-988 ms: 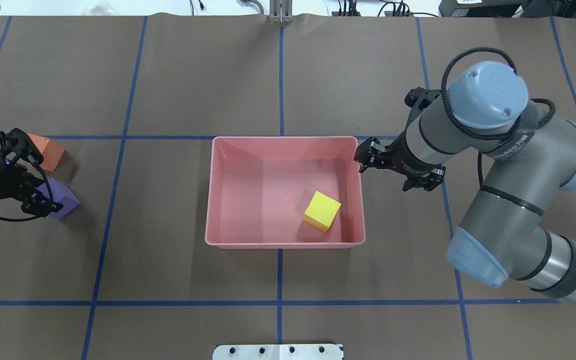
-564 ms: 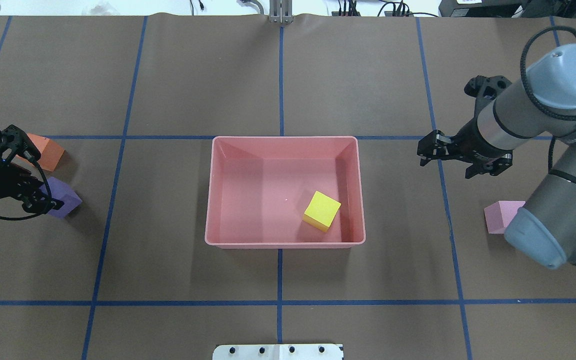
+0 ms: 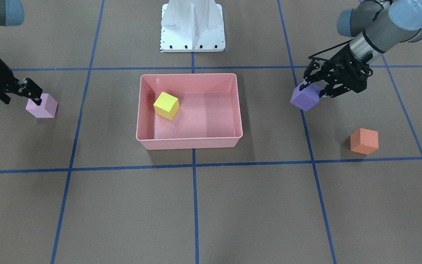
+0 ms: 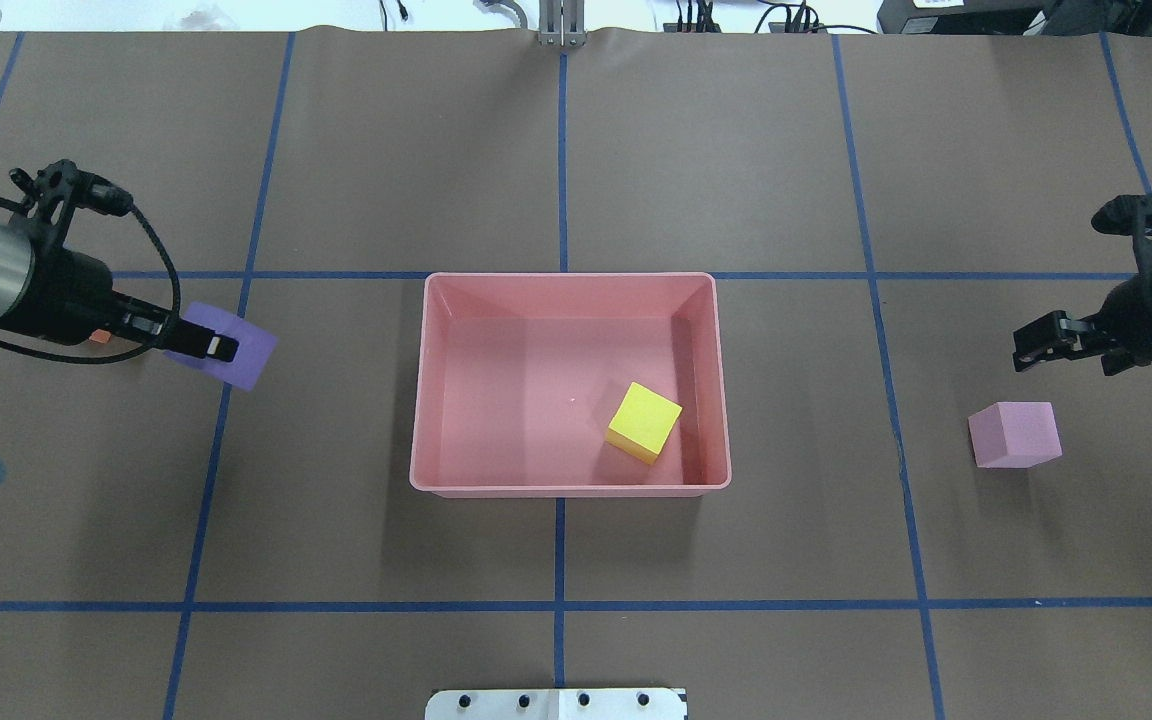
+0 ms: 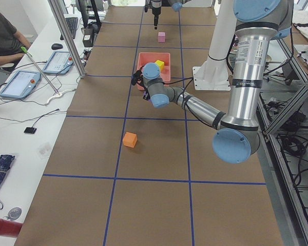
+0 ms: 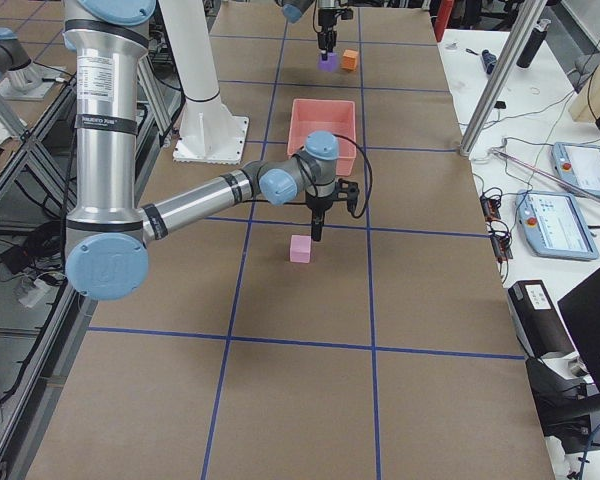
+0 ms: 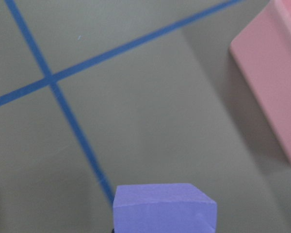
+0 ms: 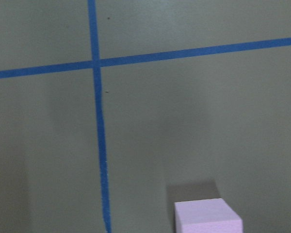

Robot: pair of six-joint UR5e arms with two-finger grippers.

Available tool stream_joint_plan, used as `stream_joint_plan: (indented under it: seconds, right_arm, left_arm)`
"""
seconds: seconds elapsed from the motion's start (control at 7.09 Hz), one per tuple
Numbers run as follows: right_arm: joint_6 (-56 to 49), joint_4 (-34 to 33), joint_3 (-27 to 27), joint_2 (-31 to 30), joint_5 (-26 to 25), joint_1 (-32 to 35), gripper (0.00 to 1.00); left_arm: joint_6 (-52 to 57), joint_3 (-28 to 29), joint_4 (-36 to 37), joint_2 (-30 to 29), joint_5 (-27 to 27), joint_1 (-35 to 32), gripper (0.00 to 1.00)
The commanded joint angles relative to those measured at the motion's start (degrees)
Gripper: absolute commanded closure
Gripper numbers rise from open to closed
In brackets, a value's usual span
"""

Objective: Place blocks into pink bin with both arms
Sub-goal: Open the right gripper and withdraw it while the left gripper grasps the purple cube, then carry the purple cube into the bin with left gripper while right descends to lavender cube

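The light pink block is off to one side of my open right gripper, so I should first line the gripper up over the block's middle and then close it.
The pink bin sits mid-table with the yellow block inside, near its right front corner. My left gripper is shut on the purple block and holds it above the table, left of the bin; the front view shows this too. The orange block lies on the table beyond it, mostly hidden in the overhead view. My right gripper is open and empty, just behind the light pink block, which lies on the table far right of the bin.
The white pedestal stands behind the bin at the robot's side. Blue tape lines grid the brown table. An operator and desks with tablets line the far table edge.
My left gripper closed on the purple block, lifted it and moved right toward the bin. My right arm swung away from the bin's right wall out to the pink block.
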Motion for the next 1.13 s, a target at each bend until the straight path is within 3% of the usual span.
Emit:
stream_joint_plan:
  seconds: [0.0,0.28,0.56,0.71,0.85,0.99]
  right_arm:
    - [-3.7,17.5,-7.4,-7.3,0.5,0.6,0.00]
    - [-1.8,19.5,-7.8,-6.6,1.0,0.3,0.00]
    - [5.7,19.6,-7.7,-2.0,3.4,-0.5,0.00]
    - [10.9,19.6,-7.6,0.2,2.8,-3.9,0.00]
    - [11.4,19.6,-7.7,0.4,2.5,-6.0,0.00]
    - [10.8,19.6,-7.8,-0.5,1.6,-6.7,0.00]
  left_arm:
    - [-14.6,-0.3,10.5,-15.2,1.3,7.2,1.00]
    - [-16.3,0.8,23.1,-25.7,15.8,18.1,1.00]
    - [-16.1,4.0,23.2,-26.5,16.9,19.1,1.00]
    - [-16.0,5.5,23.2,-26.6,17.0,19.1,0.95]
    - [-16.0,5.7,23.2,-26.6,17.0,19.6,0.70]
    - [-16.0,5.7,23.2,-26.5,17.1,19.7,0.30]
